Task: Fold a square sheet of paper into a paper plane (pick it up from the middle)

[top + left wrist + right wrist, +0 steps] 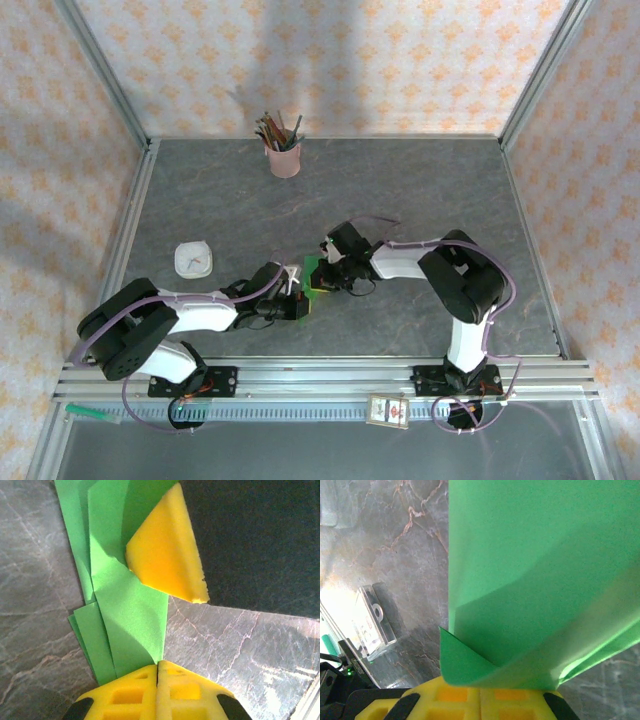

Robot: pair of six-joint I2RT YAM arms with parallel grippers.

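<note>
The paper's lower corner point(145, 655) is held in my closed left gripper, so my right gripper should go on sliding along the paper's folded edge to the fold's far end point(311, 261) and let go there.
The square sheet of paper point(314, 267) is a bright green, creased and folded shape held above the middle of the table between both grippers. In the left wrist view the folded paper point(130, 615) runs up from my left gripper point(158, 666), whose yellow fingers are shut on its lower corner. A yellow finger point(165, 555) of the right gripper presses the paper's upper part. In the right wrist view the paper point(535, 580) rises from my right gripper point(480, 687), shut on a folded edge that hides the fingertips. From above, the left gripper point(298, 302) and right gripper point(326, 274) nearly touch.
A pink cup of pencils point(284, 155) stands at the back. A small white rounded object point(192, 259) lies behind the left arm. A small clear plastic case point(388, 411) sits on the near rail, a green pen point(92, 410) at its left end. Metal frame posts border the table.
</note>
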